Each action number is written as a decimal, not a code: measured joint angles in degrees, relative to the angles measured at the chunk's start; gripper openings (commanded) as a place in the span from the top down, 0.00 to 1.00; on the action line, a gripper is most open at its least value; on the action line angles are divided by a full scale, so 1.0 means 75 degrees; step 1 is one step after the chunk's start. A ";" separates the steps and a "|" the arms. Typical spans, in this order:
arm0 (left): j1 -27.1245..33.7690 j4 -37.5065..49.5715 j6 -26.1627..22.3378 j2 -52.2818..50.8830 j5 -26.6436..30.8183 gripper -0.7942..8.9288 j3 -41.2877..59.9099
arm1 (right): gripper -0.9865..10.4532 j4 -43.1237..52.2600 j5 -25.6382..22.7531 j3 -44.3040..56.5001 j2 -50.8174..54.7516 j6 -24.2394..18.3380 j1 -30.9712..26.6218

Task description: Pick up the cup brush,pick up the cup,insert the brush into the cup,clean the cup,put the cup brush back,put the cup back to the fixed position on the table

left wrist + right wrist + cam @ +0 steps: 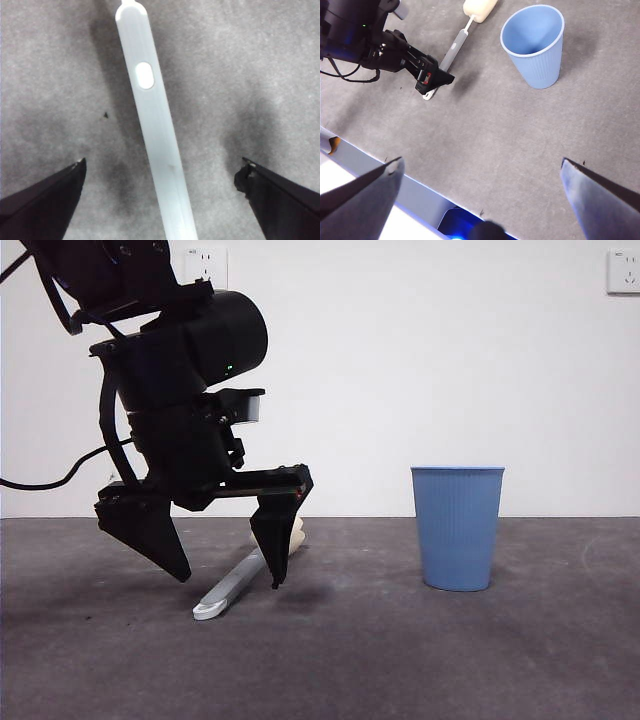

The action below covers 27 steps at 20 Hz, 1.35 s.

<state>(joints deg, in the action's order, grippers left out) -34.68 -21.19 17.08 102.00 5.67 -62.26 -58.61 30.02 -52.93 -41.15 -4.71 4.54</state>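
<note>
The blue ribbed cup [458, 530] should be empty when I lift it, because the cup's smooth inside [532, 32] shows deep below the cup's rim.
The cup brush [235, 585] lies flat on the table [400, 660], its grey handle toward the front and its pale-yellow sponge head [293, 536] behind. My left gripper [230, 580] hangs low over the handle, open, with one jaw on each side and nothing touching. In the left wrist view the handle [155, 130] runs between the open jaws of the left gripper [160, 170]. The blue ribbed cup [457, 528] stands upright to the right, apart from both. My right gripper [481, 162] is open high above the table, looking down on the cup [535, 45] and the brush [454, 49].
The table's near edge [385, 172] with a pale strip shows in the right wrist view. A white wall with sockets [206, 262] stands behind the table. A black cable [50, 480] trails from the left arm.
</note>
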 measured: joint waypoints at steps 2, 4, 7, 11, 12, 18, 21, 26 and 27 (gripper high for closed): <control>0.0000 -0.0017 0.0035 0.0003 0.0006 0.34 0.0000 | 0.40 0.0000 0.0000 0.0000 0.0000 0.0000 0.0000; 0.0000 -0.0119 0.0096 0.0102 0.0023 0.37 -0.0006 | 0.40 0.0000 -0.0003 0.0000 0.0000 0.0058 0.0000; -0.0038 -0.0236 0.0160 0.0245 0.0146 0.54 -0.0096 | 0.40 -0.0003 -0.0003 0.0000 0.0000 0.0093 0.0000; -0.0032 -0.0219 0.0201 0.0271 0.0239 0.82 -0.0096 | 0.40 -0.0003 0.0000 0.0000 -0.0006 0.0117 0.0000; -0.0029 -0.0221 0.0213 0.0271 0.0230 0.86 -0.0099 | 0.40 -0.0003 -0.0003 0.0000 -0.0003 0.0117 0.0000; -0.0038 -0.0597 0.0254 0.0026 0.0041 0.86 -0.0085 | 0.40 -0.0003 0.0000 0.0000 -0.0006 0.0117 0.0000; -0.0052 -0.0609 0.0114 -0.0481 -0.0009 0.89 -0.0082 | 0.40 -0.0009 -0.0003 0.0000 -0.0006 0.0143 0.0000; -0.0050 -0.0985 -0.0227 -0.1090 -0.0012 0.93 -0.0082 | 0.40 -0.0023 -0.0003 0.0000 -0.0055 0.0178 0.0000; -0.0050 -0.1142 -0.0315 -0.1343 -0.0012 0.93 -0.0082 | 0.40 -0.0009 -0.0003 0.0000 -0.0119 0.0245 0.0000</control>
<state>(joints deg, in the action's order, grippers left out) -35.05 -29.76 14.72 91.92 5.58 -62.87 -58.67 30.00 -52.93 -42.04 -2.87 4.54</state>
